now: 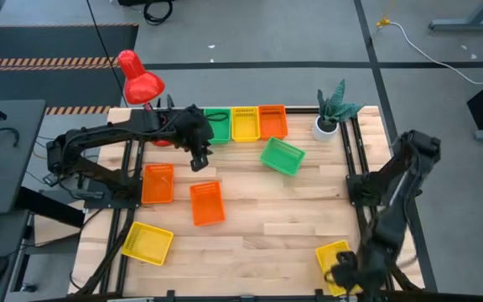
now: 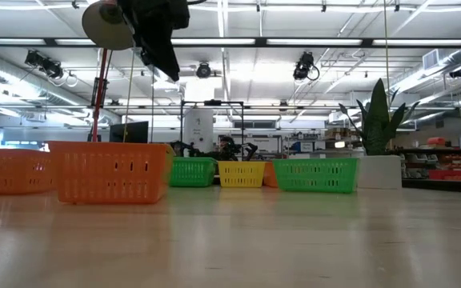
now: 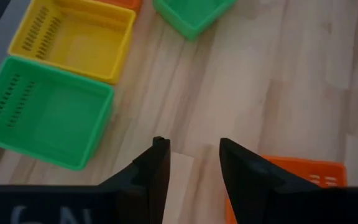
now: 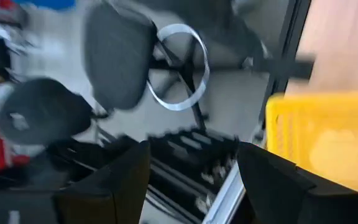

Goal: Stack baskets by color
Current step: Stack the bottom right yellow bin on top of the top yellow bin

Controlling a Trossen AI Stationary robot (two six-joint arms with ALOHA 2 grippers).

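Note:
I expect the corner yellow basket (image 1: pixel 332 262) to hang tilted when I carry it, because my right gripper is beside one side (image 4: pixel 276 132) of the basket.
A green basket (image 1: pixel 217 126), a yellow basket (image 1: pixel 245 122) and an orange basket (image 1: pixel 272 121) stand in a row at the table's far edge. Another green basket (image 1: pixel 282 156) sits askew just in front of them. Two orange baskets (image 1: pixel 158 183) (image 1: pixel 207 203) rest left of centre. One yellow basket (image 1: pixel 147 242) lies near the front left, another (image 1: pixel 335 262) at the front right corner. My left gripper (image 3: pixel 188 155) hovers open over bare wood near the far-edge green basket (image 3: pixel 45 115). My right gripper (image 4: pixel 191 168) is open beside the corner yellow basket (image 4: pixel 322 140), over the table's edge.
A red lamp (image 1: pixel 139 80) stands at the far left corner and a white plant pot (image 1: pixel 327 126) at the far right. Black frame rails (image 1: pixel 355 159) run along the table's sides. Bare wood lies in the middle (image 1: pixel 283 218).

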